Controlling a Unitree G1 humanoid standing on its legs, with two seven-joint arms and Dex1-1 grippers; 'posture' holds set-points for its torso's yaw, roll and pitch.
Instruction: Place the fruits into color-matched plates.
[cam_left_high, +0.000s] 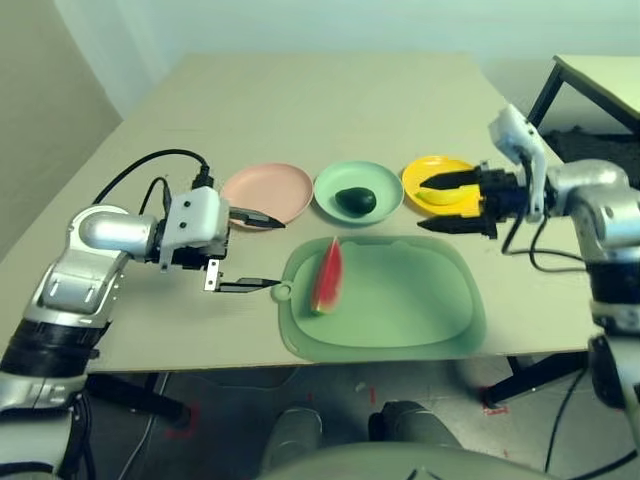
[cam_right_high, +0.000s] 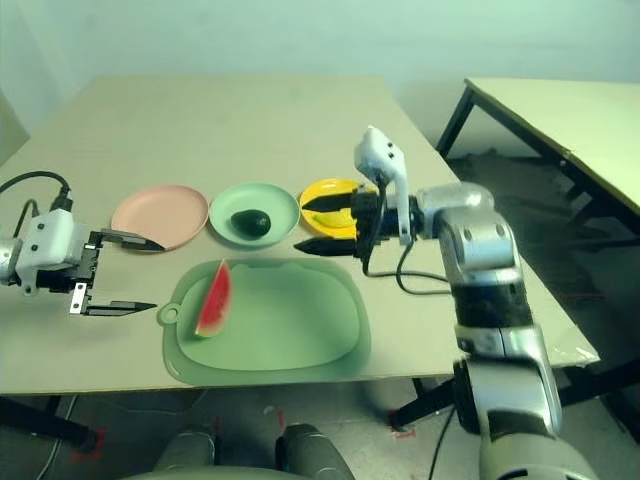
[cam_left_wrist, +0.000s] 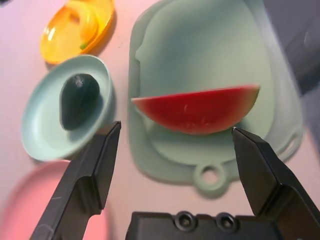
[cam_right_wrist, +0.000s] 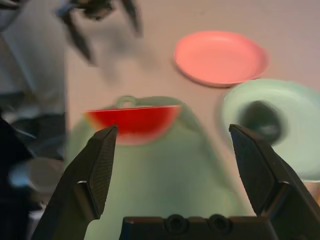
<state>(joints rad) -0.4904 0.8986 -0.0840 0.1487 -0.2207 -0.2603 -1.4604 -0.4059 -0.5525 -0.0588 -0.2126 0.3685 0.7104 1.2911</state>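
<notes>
I keep moving toward the watermelon wedge (cam_left_high: 329, 276), which lies free on the mat in front of my left gripper's open fingers, until they are on either side of its long sides (cam_left_high: 328, 288).
A red watermelon wedge (cam_left_high: 327, 276) with green rind lies on the left part of the pale green mat (cam_left_high: 400, 300). My left gripper (cam_left_high: 282, 252) stands open and empty just left of the mat, between the pink plate (cam_left_high: 267, 193) and the table's front edge, its fingers pointing at the wedge (cam_left_wrist: 197, 107). The dark avocado (cam_left_high: 355, 201) sits in the mint green plate (cam_left_high: 385, 180). A yellow banana (cam_left_wrist: 85, 20) lies in the yellow plate (cam_left_high: 438, 172). My right gripper (cam_left_high: 421, 206) hovers open and empty over that plate's near edge.
The pink plate holds nothing. A black cable (cam_left_high: 150, 165) loops behind my left forearm. A second table (cam_left_high: 600, 75) stands off to the back right. Bare tabletop stretches behind the three plates.
</notes>
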